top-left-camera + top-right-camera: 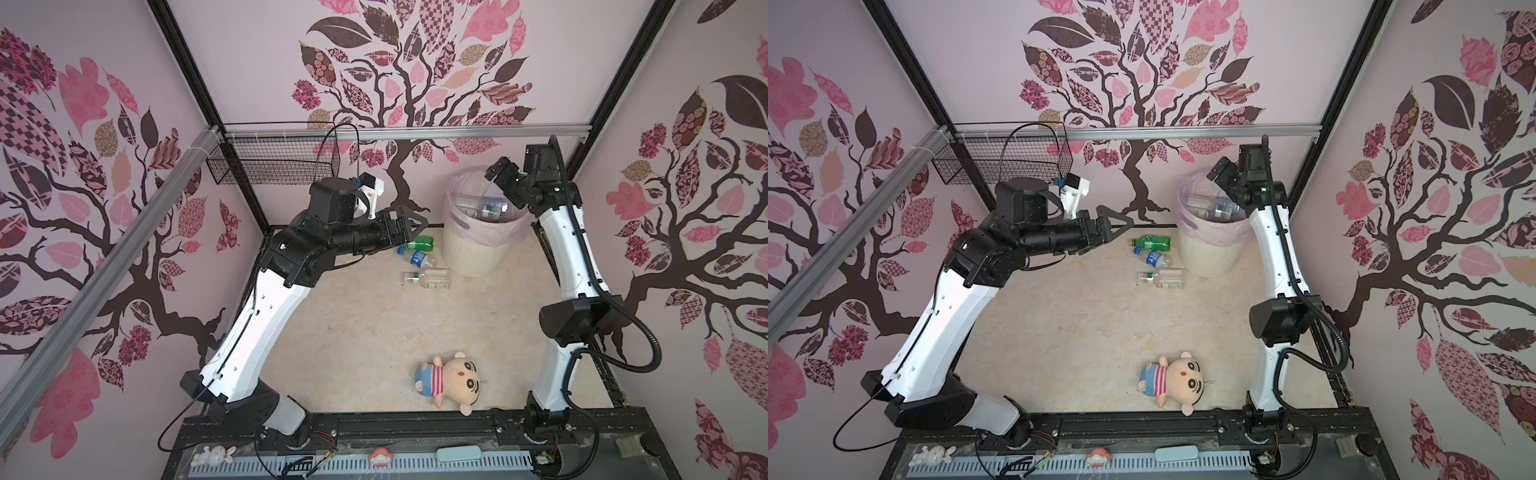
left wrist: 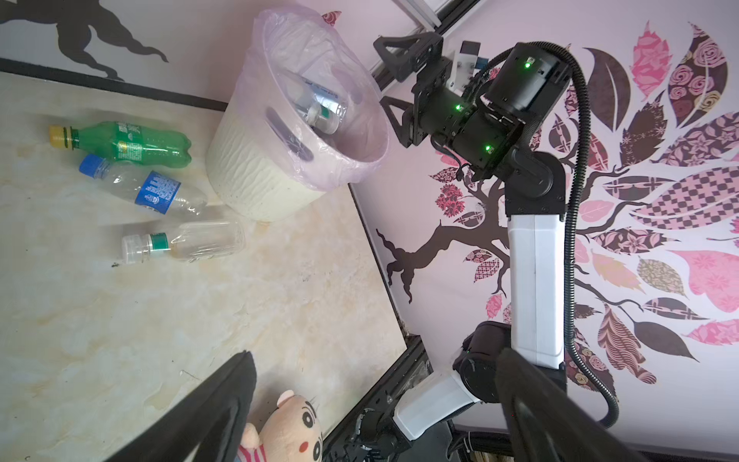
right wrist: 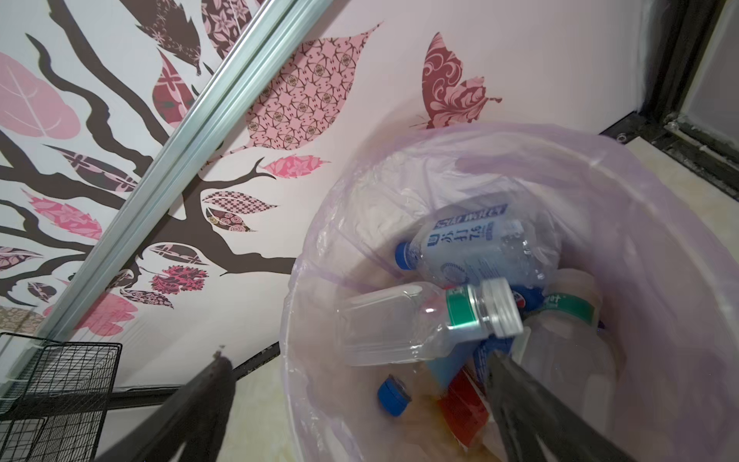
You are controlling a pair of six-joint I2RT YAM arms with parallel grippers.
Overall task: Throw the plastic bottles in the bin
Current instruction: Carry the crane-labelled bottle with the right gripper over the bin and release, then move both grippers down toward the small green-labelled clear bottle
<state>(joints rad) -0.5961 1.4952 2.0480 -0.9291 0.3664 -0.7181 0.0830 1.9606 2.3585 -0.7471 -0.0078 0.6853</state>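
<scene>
The clear white-capped bottle's base (image 1: 444,278) is close to the foot of the bin, so the robot's left gripper should grab its cap (image 1: 409,277) and pull the bottle away from the bin.
The cream ribbed bin (image 1: 478,253) (image 1: 1208,259) (image 2: 256,176) with its pale pink bag (image 3: 680,280) stands at the back right. Several plastic bottles lie inside it. On top are a clear one with a white cap (image 3: 400,324) and a blue-labelled one (image 3: 472,248). My right gripper (image 1: 496,171) (image 1: 1216,168) (image 3: 356,358) hangs open over the bin's mouth, holding nothing. Left of the bin, three bottles lie on the floor: a green one (image 1: 420,243) (image 2: 136,142), a clear blue-labelled one (image 1: 420,260) (image 2: 154,191) and a clear white-capped one (image 1: 430,277) (image 2: 196,242). My left gripper (image 1: 417,226) (image 1: 1123,224) (image 2: 376,354) is open and empty above the green bottle.
A plush doll (image 1: 451,376) (image 1: 1177,376) (image 2: 292,428) in a striped shirt lies near the front edge. A black wire basket (image 1: 274,162) (image 1: 1000,160) (image 3: 56,392) hangs on the back wall at left. Patterned walls close in on three sides.
</scene>
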